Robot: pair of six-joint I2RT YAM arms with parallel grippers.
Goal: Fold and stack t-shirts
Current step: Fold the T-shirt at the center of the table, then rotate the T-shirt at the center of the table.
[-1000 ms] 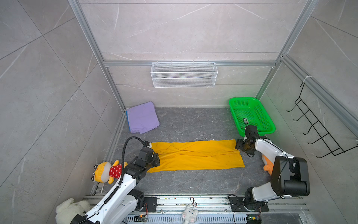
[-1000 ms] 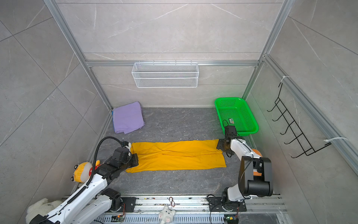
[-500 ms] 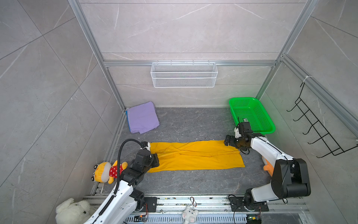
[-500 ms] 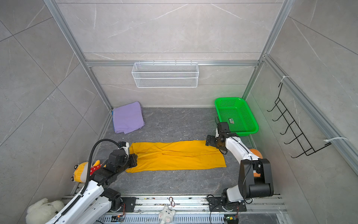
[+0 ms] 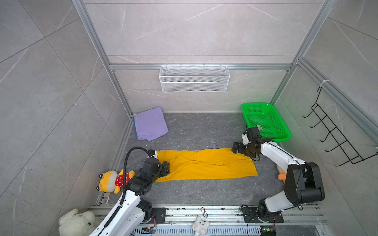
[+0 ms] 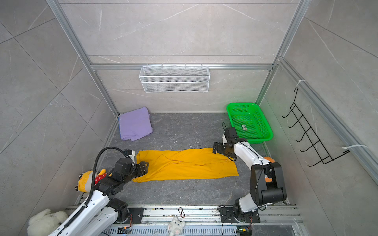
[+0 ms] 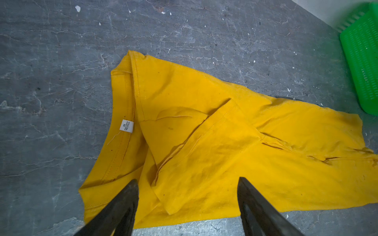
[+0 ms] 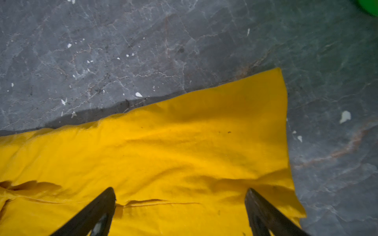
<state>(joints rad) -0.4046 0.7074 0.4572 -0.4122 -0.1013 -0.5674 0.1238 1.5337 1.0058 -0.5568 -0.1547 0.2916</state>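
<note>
Next, I swing the collar end outward with my left gripper while my right gripper pulls the hem end (image 5: 246, 167) toward me, because the mustard-yellow t-shirt's long folded piece (image 5: 202, 165) lies crosswise.
A mustard-yellow t-shirt (image 5: 204, 165) (image 6: 184, 165) lies folded into a long strip across the grey floor. Its collar and white size tag are at the left end. My left gripper (image 5: 166, 166) (image 7: 188, 180) hovers open over that collar end, with a folded sleeve (image 7: 204, 143) between its fingers. My right gripper (image 5: 235, 148) (image 8: 180, 190) stands open above the far corner of the hem end (image 8: 266, 122), holding nothing. A folded lavender t-shirt (image 5: 150, 123) (image 6: 135, 123) lies at the back left. A thin blue edge (image 5: 134, 120) peeks out along its left side.
A green mesh basket (image 5: 266, 122) stands at the back right, close behind my right arm. A white wire shelf (image 5: 194, 78) hangs on the back wall and a black hook rack (image 5: 335, 139) on the right wall. An orange plush toy (image 5: 114, 180) lies beside my left arm.
My left gripper has opened and let go of the collar end. My right gripper has opened wider and swung left over the hem's far corner.
</note>
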